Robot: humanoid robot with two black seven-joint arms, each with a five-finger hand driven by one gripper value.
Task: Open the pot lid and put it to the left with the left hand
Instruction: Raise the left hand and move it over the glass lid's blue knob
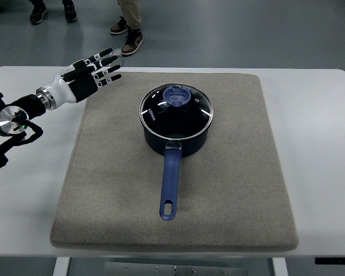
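Observation:
My gripper will uncover an empty pot (184,146) when it lifts the blue knob, because only plain darkness shows through the glass lid (175,121).
A dark blue saucepan (175,140) stands on a grey mat (230,190) in the middle of the table, its long blue handle (169,187) pointing toward me. A glass lid (176,108) with a blue knob (177,95) sits closed on the pot. My left hand (98,72) hovers over the mat's far left corner, well left of the lid, with its fingers spread and empty. The right arm does not show.
The mat lies on a white table (322,144). Bare mat lies left of the pot (112,149). People's shoes (131,37) stand on the floor beyond the table's far edge.

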